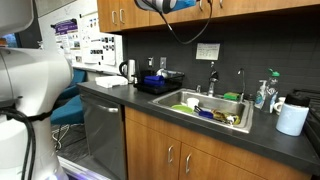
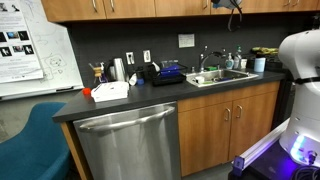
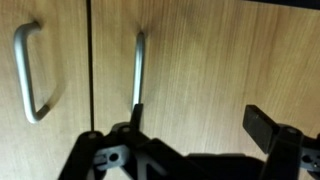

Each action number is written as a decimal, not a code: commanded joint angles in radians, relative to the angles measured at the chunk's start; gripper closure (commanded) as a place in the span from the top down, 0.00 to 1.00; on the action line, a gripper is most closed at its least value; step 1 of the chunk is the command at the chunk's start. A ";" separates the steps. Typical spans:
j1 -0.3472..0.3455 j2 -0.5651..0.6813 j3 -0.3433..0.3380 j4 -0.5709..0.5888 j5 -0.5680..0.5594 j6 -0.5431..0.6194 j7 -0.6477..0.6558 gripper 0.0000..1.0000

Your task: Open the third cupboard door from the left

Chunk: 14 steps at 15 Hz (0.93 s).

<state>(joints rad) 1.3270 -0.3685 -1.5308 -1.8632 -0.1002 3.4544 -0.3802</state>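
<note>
My open fingers line up with the upright silver handle's narrow way [image 3: 138, 68]. My gripper should keep moving toward the cupboard door's seam [image 3: 91, 68] until my fingers are on both sides of the handle.
In the wrist view the third cupboard door [image 3: 200, 55] fills the picture as a flat medium-brown wooden panel. Its silver bar handle [image 3: 138, 60] stands just right of the seam. My gripper [image 3: 200, 120] is open and empty, close in front of this door. Its left finger sits right by the lower end of the handle, and its right finger is over bare wood. The door looks shut. In both exterior views the gripper [image 1: 165, 5] [image 2: 228, 6] is up at the row of wall cabinets, at the top edge of the picture.
The neighbouring door's handle [image 3: 28, 70] is left of the seam. Below are the dark countertop [image 1: 110, 95], a sink [image 1: 205, 105] with dishes, a dish rack [image 1: 160, 82], a light blue container [image 1: 292, 118] and the dishwasher front [image 2: 125, 145]. A black cable [image 1: 185, 35] hangs from the arm.
</note>
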 commanded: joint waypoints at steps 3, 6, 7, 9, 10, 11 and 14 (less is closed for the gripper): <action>0.165 0.009 -0.181 0.091 -0.023 0.000 0.012 1.00; 0.242 -0.007 -0.245 0.127 0.012 0.000 -0.033 1.00; 0.263 -0.009 -0.266 0.138 0.013 0.000 -0.035 1.00; 0.305 -0.015 -0.307 0.158 0.011 0.000 -0.037 1.00; 0.326 -0.019 -0.330 0.169 0.012 0.000 -0.039 1.00; 0.344 -0.023 -0.348 0.178 0.011 0.000 -0.039 1.00; 0.392 -0.033 -0.404 0.203 0.011 0.000 -0.038 1.00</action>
<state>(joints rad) 1.6574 -0.3782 -1.8830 -1.7072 -0.0998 3.4544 -0.3864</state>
